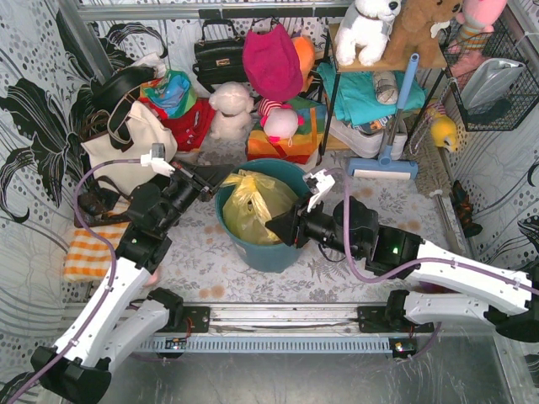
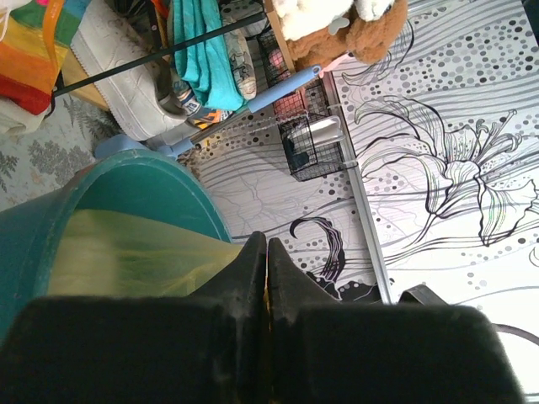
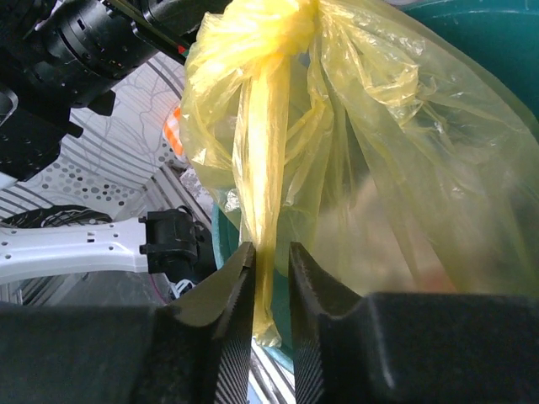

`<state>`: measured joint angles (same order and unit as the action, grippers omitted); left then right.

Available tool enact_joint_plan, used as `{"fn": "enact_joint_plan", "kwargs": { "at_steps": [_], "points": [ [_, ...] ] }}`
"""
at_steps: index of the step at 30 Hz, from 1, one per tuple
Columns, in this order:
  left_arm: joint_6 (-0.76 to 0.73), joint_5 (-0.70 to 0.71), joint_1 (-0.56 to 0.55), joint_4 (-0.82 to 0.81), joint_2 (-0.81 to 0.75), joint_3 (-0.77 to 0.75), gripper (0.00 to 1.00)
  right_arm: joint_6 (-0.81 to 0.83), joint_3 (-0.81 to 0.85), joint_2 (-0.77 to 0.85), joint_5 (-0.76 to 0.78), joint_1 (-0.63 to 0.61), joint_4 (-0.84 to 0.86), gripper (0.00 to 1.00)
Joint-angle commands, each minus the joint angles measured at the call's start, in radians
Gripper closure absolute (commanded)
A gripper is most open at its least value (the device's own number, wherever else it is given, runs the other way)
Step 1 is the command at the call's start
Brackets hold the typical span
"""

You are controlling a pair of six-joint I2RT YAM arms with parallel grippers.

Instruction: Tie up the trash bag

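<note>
The twisted strand [image 3: 266,240] is loose between my right gripper's open fingers. Next, my right gripper grips the strand's lower end [image 3: 266,321] firmly before I tighten the knot.
The trash bag [image 1: 248,206] is thin yellow plastic and sits in the teal bin [image 1: 271,252], its top gathered into a knot. My left gripper [image 1: 222,178] is at the bag's upper left. In the left wrist view it [image 2: 267,244] is shut, with a sliver of yellow plastic pinched between the jaws, beside the bag [image 2: 135,252] and bin [image 2: 50,227]. My right gripper [image 1: 272,227] is at the bag's right side. In the right wrist view its jaws [image 3: 271,248] stand narrowly apart around a twisted strand hanging from the knot of the bag [image 3: 396,126].
A cream tote bag [image 1: 126,143] stands at the back left and an orange checked cloth [image 1: 88,248] lies at the left. Stuffed toys [image 1: 232,109], a blue mop [image 1: 383,164], a shelf and a wire basket [image 1: 493,80] line the back and right.
</note>
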<state>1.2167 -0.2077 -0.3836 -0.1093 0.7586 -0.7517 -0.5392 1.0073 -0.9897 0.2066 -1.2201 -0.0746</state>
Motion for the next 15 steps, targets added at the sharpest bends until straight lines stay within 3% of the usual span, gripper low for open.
{"fn": "enact_joint_plan", "kwargs": {
  "at_steps": [1,4,8,11,15],
  "points": [
    [-0.02,-0.033,0.002,-0.097,0.013,-0.027,0.94,0.023,0.041,-0.019,0.019,-0.004,0.007,0.73],
    [-0.026,-0.04,0.002,-0.11,0.02,-0.029,1.0,0.033,0.051,-0.037,0.028,-0.004,0.01,0.67],
    [-0.039,-0.042,0.002,-0.116,0.028,-0.034,1.0,0.046,0.079,-0.067,0.03,-0.004,-0.005,0.62],
    [-0.047,-0.047,0.002,-0.121,0.039,-0.037,1.0,0.048,0.09,-0.081,0.02,-0.005,-0.016,0.51],
    [-0.057,-0.049,0.002,-0.128,0.052,-0.042,1.0,0.05,0.094,-0.091,-0.002,-0.004,-0.016,0.52]
  ]
}}
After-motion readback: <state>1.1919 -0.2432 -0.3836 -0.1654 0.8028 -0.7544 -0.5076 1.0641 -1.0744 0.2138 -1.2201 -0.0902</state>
